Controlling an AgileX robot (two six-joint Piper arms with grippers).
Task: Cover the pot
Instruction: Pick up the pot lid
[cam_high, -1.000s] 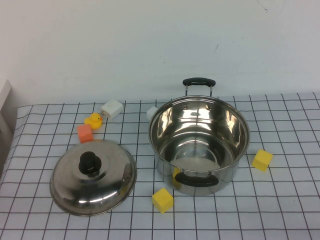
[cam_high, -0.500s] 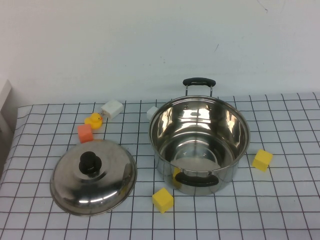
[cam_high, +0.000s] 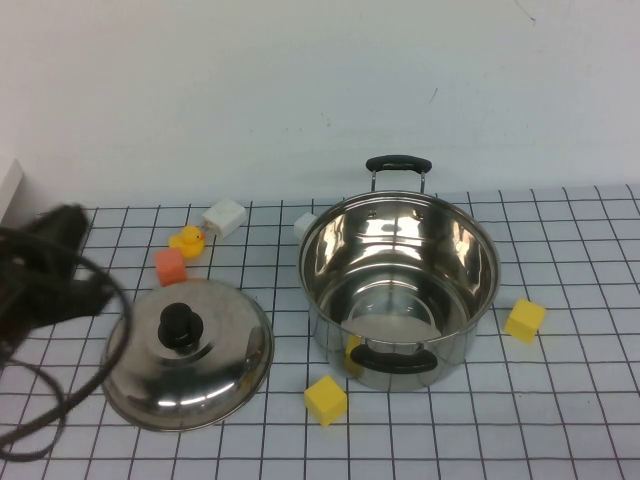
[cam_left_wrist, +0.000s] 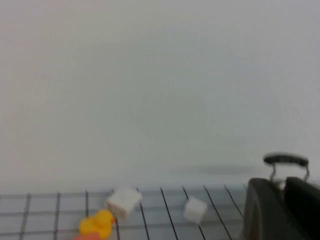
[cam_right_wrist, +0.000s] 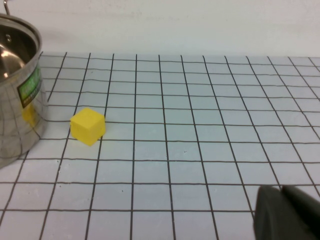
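Observation:
My left gripper should keep going down until its fingers are around the knob (cam_high: 181, 326) and then close, because the steel lid (cam_high: 188, 355) lies dome up and its black knob stands free.
The shiny steel pot (cam_high: 398, 240) stands open right of the table's centre, with black loop handles front and back. Its side shows in the right wrist view (cam_right_wrist: 15, 100); its far handle (cam_left_wrist: 286, 160) shows in the left wrist view. The domed steel lid (cam_high: 200, 370) with a black knob (cam_high: 180, 325) lies on the cloth to the pot's left. My left gripper (cam_high: 66, 224) hovers blurred at the table's left edge, behind and left of the lid, fingers together and empty (cam_left_wrist: 284, 181). My right gripper (cam_right_wrist: 282, 192) is shut and empty low over the cloth, right of the pot, outside the high view.
Yellow blocks (cam_high: 325, 400) lie in front of the pot and to its right (cam_high: 524, 320). An orange block (cam_high: 170, 266), a yellow duck (cam_high: 187, 241) and a white block (cam_high: 224, 216) lie behind the lid. Another white block (cam_high: 303, 224) sits behind the pot's left side.
My left arm has come into the high view from the left edge, toward the lid. The pot, lid and blocks have not moved.

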